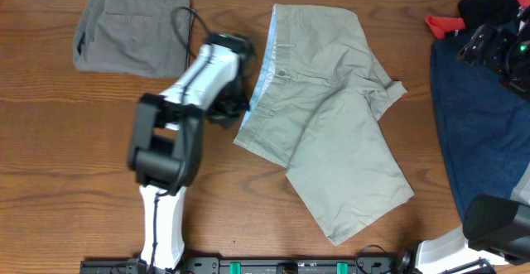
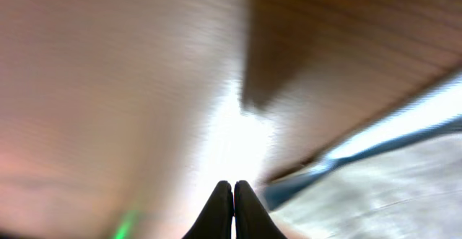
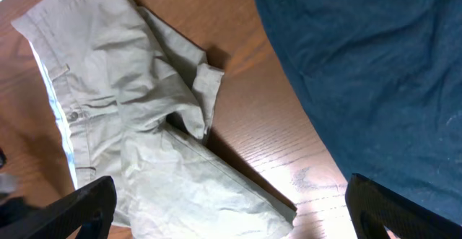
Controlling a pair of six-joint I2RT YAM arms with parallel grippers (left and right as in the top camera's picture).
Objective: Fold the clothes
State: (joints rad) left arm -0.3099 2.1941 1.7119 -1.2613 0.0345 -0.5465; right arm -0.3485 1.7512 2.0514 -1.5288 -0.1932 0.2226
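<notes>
My left gripper should first hold the waistband's near corner [image 1: 241,138], because one leg of the khaki shorts [image 1: 379,97] is bunched up over the other. My right gripper should then pull that leg open.
A light khaki pair of shorts [image 1: 331,117] lies spread in the middle of the table, one leg laid across the other, with pale blue waistband lining [image 1: 267,63] along its left edge. My left gripper [image 1: 238,102] is low at that waistband edge. In the blurred left wrist view its fingers [image 2: 233,199] are shut with nothing between them, and the blue lining [image 2: 310,177] is just to the right. My right gripper [image 1: 490,46] hangs high over a dark navy pair [image 1: 476,125]. In the right wrist view it is open [image 3: 227,196] above the khaki shorts [image 3: 144,116] and the navy cloth [image 3: 375,66].
A grey-olive pair [image 1: 132,30] lies folded at the back left. A red item [image 1: 443,24] and a black one [image 1: 490,5] sit at the back right. Bare wooden table [image 1: 66,133] shows at the left and along the front.
</notes>
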